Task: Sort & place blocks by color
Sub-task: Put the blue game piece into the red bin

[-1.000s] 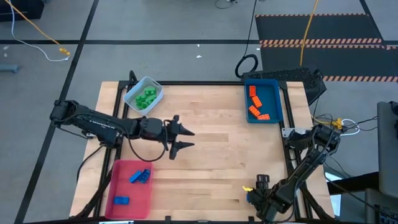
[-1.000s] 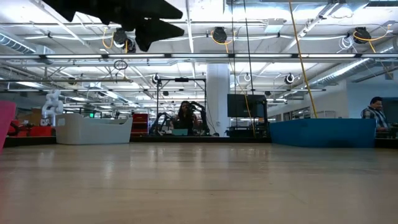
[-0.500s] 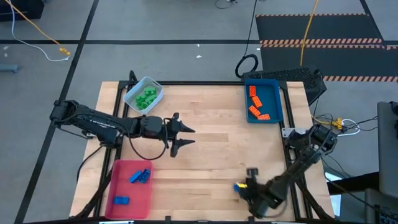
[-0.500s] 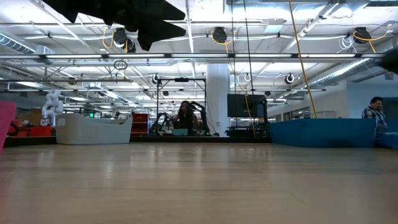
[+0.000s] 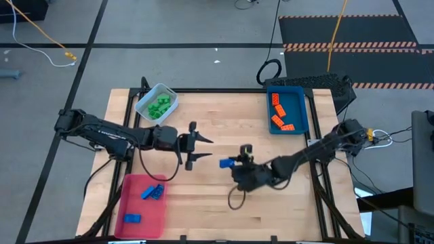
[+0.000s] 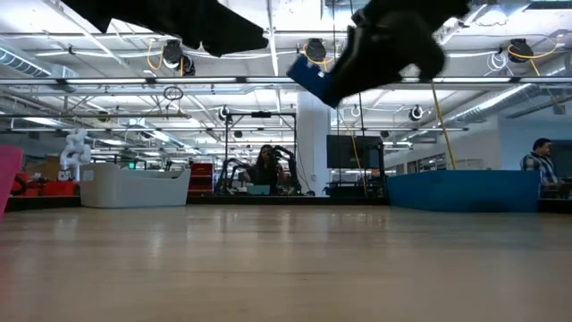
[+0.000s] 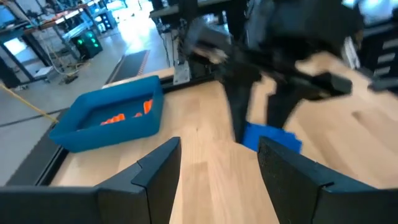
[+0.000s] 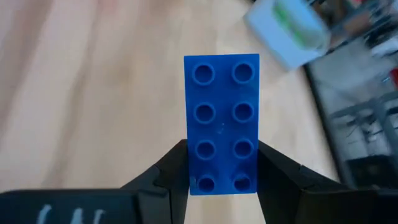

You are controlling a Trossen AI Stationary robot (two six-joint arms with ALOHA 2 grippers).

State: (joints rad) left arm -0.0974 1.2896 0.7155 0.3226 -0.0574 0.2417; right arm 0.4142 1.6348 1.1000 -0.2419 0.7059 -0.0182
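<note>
My right gripper is holding the blue block far from the red tray (image 5: 142,205), so my left gripper should grab the block's loose end (image 5: 223,163) and bring it there.
My right gripper (image 5: 229,163) hangs over the table's middle, shut on a blue studded block (image 8: 221,118), which also shows as a blue block (image 5: 226,163) in the high view and a blue block (image 6: 308,77) in the low view. My left gripper (image 5: 202,149) is open, level above the table just left of it, fingers pointing right. Green blocks (image 5: 159,106) lie in the pale tray (image 5: 171,97), orange blocks (image 5: 279,112) in the blue tray (image 5: 301,115), three blue blocks (image 5: 150,193) in the red tray (image 5: 129,186). My right gripper pinches the blue block by its two long sides near one short end (image 8: 221,180), one finger on each side. The block reaches out lengthwise beyond the fingertips, studs facing the wrist camera. It is lifted clear of the table, pointing toward my left gripper.
The pale tray sits at the far left, the blue tray at the far right, the red tray at the near left corner. Bare wood (image 5: 224,115) lies between the trays. A person (image 6: 538,161) sits far off in the room behind.
My right gripper has swung fast from the table's near right corner up and toward the left, over the table's middle, carrying the blue block, and now stands close to my left gripper. My left gripper has kept about where it was.
</note>
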